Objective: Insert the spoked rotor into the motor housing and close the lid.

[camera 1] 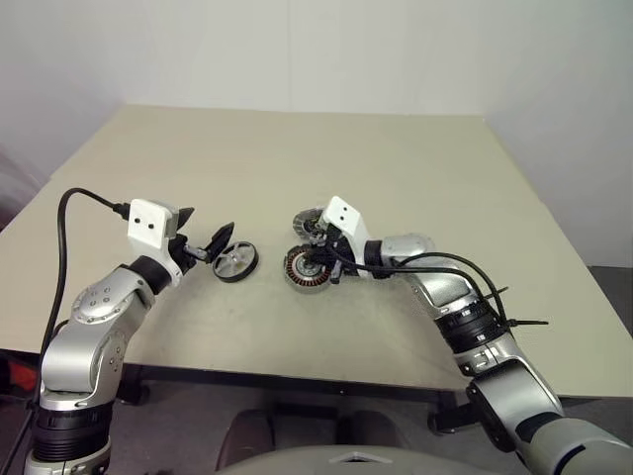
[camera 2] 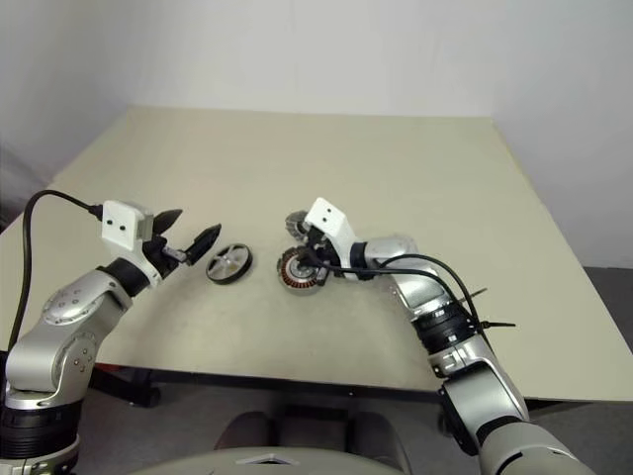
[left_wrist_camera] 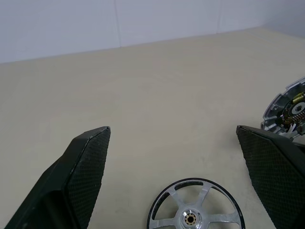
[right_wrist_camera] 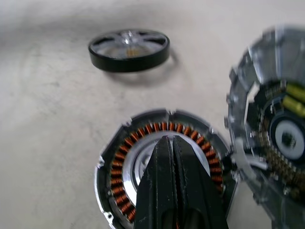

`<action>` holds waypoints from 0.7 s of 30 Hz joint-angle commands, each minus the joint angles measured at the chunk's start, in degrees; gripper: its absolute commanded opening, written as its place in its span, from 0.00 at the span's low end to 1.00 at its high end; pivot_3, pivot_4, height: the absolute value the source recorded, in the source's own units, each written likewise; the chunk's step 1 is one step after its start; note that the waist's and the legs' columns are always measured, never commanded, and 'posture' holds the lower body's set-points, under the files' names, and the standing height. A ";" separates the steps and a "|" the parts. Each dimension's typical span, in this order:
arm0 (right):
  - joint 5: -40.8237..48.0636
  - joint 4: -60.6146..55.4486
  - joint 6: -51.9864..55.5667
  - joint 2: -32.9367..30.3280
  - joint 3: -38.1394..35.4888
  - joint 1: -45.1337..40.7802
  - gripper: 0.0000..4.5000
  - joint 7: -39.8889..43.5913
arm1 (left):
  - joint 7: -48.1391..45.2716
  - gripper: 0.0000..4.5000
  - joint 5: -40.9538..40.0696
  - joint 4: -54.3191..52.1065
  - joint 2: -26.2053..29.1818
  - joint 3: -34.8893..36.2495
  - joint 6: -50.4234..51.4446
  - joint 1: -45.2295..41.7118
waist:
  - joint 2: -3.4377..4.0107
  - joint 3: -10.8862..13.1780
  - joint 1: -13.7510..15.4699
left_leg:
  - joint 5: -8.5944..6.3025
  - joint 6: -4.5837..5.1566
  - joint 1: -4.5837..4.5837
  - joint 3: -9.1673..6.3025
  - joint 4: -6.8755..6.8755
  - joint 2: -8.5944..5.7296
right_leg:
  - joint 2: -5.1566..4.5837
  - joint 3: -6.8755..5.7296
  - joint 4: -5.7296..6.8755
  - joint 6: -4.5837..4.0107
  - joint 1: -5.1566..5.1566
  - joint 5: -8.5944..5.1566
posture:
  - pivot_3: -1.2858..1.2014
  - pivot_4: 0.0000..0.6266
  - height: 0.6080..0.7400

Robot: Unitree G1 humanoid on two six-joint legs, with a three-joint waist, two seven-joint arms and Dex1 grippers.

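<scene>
The spoked rotor has to go where my right gripper is covering the motor housing's centre (camera 1: 308,267), so next I move my right gripper back beside the lid (camera 1: 306,224) first.
The spoked rotor (camera 1: 235,262), a thin black ring with pale spokes, rests slightly tilted on the table. My left gripper (camera 1: 212,244) hovers just left of it, open, and the rotor (left_wrist_camera: 193,211) sits low between its fingers. The motor housing (right_wrist_camera: 125,191) shows a ring of copper windings around a silver hub. It rests right of the rotor (right_wrist_camera: 128,50). My right gripper (right_wrist_camera: 172,143) is shut over the housing's centre, with nothing seen between its fingers. The lid (right_wrist_camera: 267,119), silver-rimmed with a dark centre, stands tilted right beside the housing and is partly hidden by my right hand.
The beige table (camera 1: 297,158) stretches wide beyond the parts. Its near edge (camera 1: 297,371) runs just under both arms. A black cable (camera 1: 465,267) loops over my right forearm.
</scene>
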 commanded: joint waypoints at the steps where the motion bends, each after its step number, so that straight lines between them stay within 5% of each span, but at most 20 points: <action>1: 1.19 -2.53 0.23 -0.34 -0.83 -0.91 0.01 0.51 | 0.09 1.00 0.09 -1.21 0.53 1.14 -1.14 -0.47 | 0.00 0.00 -0.01 | 0.00 0.00 0.00 0.00 0.00 0.00 | 0.00 0.00 0.00 0.00 0.00 0.00 | 0.52 0.00 1.00; 21: 0.34 1.03 -1.13 -0.99 -2.52 -3.51 0.01 -0.47 | 0.36 1.00 0.36 -0.99 0.46 1.52 -1.54 -0.44 | 0.01 0.00 0.00 | 0.02 -0.04 0.03 0.01 -0.02 0.00 | 0.00 0.00 0.00 0.00 0.02 0.00 | 0.52 0.00 1.00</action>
